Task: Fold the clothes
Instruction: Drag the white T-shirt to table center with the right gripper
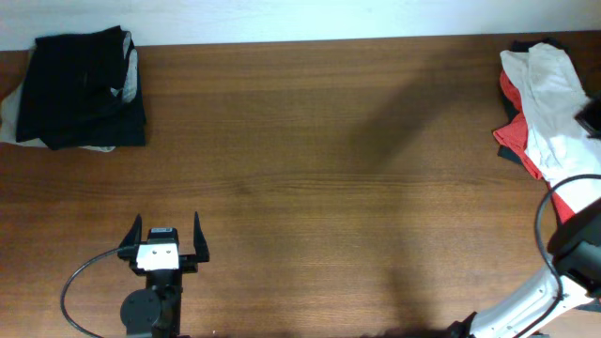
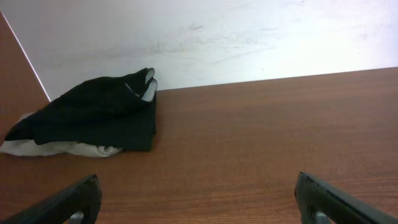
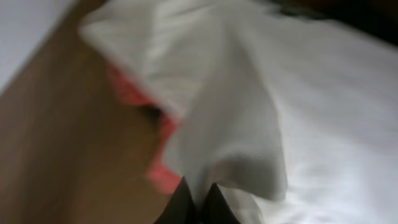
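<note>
My right gripper's fingers are pinching the top white fold [image 3: 239, 140]. They should keep pulling the white T-shirt onto the open wood [image 1: 329, 178] until it is clear of the red garment.
The white T-shirt [image 1: 554, 103] lies crumpled on a pile at the table's far right edge, over a red garment [image 1: 515, 111]. In the right wrist view the white T-shirt [image 3: 261, 106] fills the frame, blurred, and my right gripper [image 3: 199, 190] is shut on a fold of it. In the overhead view the right gripper is at the right edge by the pile, mostly out of frame. My left gripper [image 1: 167, 239] is open and empty near the table's front left; its fingers frame bare wood in the left wrist view [image 2: 199, 199].
A stack of folded dark clothes [image 1: 84, 89] over a pale garment sits at the back left corner, also in the left wrist view [image 2: 93, 115]. A dark garment [image 1: 540, 45] lies under the right pile. A white wall runs behind the table. Cables trail by each arm.
</note>
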You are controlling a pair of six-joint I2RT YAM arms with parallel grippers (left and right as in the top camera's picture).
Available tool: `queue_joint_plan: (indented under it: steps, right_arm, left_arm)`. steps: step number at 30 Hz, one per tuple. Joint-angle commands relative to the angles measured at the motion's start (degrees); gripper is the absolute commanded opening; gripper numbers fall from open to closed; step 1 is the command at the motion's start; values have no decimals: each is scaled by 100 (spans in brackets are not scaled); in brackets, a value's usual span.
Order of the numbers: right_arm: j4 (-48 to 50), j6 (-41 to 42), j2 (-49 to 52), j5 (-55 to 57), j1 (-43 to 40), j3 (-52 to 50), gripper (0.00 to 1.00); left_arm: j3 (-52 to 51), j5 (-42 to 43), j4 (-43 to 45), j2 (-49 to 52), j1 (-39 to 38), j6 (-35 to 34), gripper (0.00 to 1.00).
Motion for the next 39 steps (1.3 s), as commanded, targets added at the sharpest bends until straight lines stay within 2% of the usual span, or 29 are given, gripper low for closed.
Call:
queue_joint_plan:
  steps: [1, 12, 20, 22, 23, 24, 26, 28, 29, 33, 36, 39]
  right_arm:
    - [-142, 175, -302, -619, 866, 118, 4]
    - [-356, 726, -304, -621, 5549, 118, 4]
    - [-15, 1158, -297, -527, 8159, 118, 4]
    - [46, 1158, -297, -79, 8599, 118, 9]
    - [37, 1158, -297, 66, 8712, 118, 18]
    - [13, 1158, -302, 160, 8760, 118, 34]
    - [-138, 1158, -354, 184, 8653, 118, 85]
    - [-459, 1158, -529, 186, 8319, 118, 91]
    - [-699, 1158, -684, 184, 8032, 118, 99]
    - [-1727, 1156, -1233, 179, 6808, 118, 99]
    - [-2579, 1049, -1274, 190, 5871, 116, 99]
    - [-2839, 942, -1172, 232, 5206, 116, 99]
  left_arm:
    - [-24, 44, -20, -28, 39, 74, 99]
    - [-24, 44, -20, -28, 39, 74, 99]
    - [-24, 44, -20, -28, 39, 74, 99]
    - [-24, 44, -20, -28, 39, 74, 99]
    - [-24, 44, -20, -28, 39, 74, 99]
    - [-24, 44, -20, -28, 39, 74, 99]
    - [-24, 44, -20, -28, 39, 74, 99]
    - [-24, 44, -20, -28, 39, 74, 99]
    - [-24, 44, -20, -28, 39, 74, 99]
    - [-24, 44, -20, -28, 39, 74, 99]
    - [-24, 44, -20, -28, 39, 74, 99]
    - [-24, 44, -20, -28, 39, 74, 99]
